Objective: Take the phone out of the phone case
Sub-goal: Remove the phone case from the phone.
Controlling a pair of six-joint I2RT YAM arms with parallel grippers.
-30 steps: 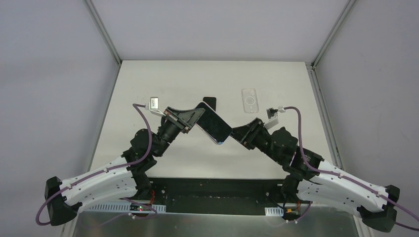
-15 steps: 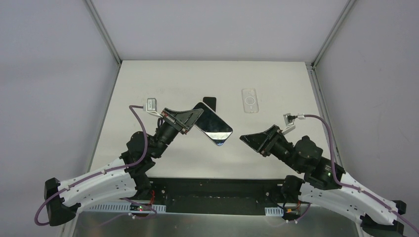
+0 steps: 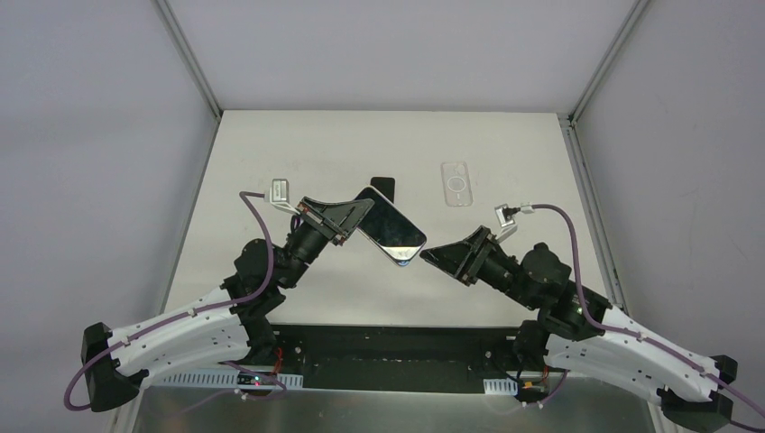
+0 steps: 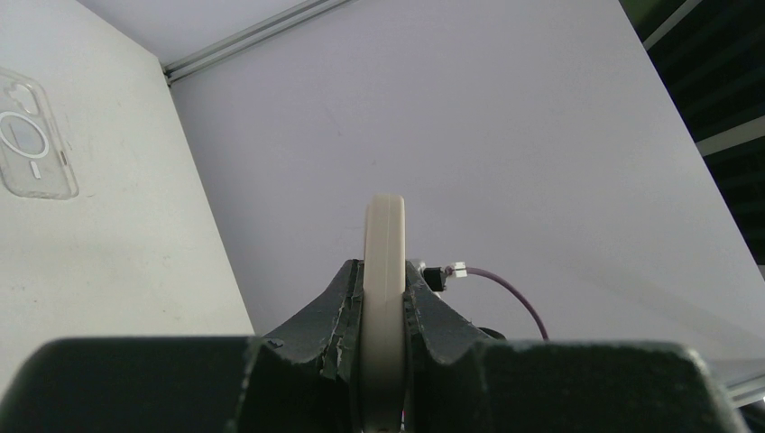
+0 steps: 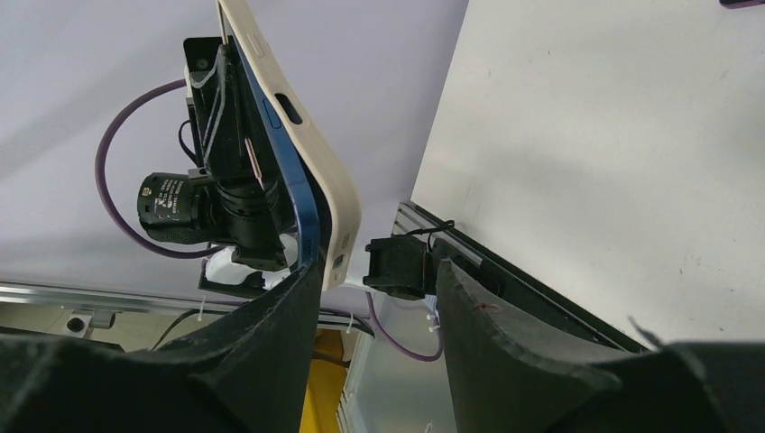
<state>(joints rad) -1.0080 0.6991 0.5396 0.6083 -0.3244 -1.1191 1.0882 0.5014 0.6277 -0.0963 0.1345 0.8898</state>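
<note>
Next, I grip the cream case's gaping lower corner (image 5: 342,242) with my right gripper before my left gripper opens, since it holds the far end of phone and case (image 3: 368,195) together.
My left gripper (image 3: 350,219) is shut on the phone in its cream case (image 3: 393,231) and holds it edge-up above the table. In the left wrist view the case's cream edge (image 4: 384,225) stands clamped between my fingers (image 4: 343,293). My right gripper (image 3: 429,255) is open and empty, just right of the phone's lower corner. In the right wrist view the blue phone (image 5: 294,194) and the cream case (image 5: 311,153) gape apart at that corner, which sits just above my left finger (image 5: 289,325).
A clear phone case (image 3: 456,183) lies flat at the back right of the table; it also shows in the left wrist view (image 4: 32,135). A black flat object (image 3: 384,185) lies on the table behind the held phone. The table's front rail (image 5: 505,280) runs below my right gripper.
My right gripper left the phone's corner, drew back to the right, and has now come back left, close to the corner. The left gripper and phone have barely moved.
</note>
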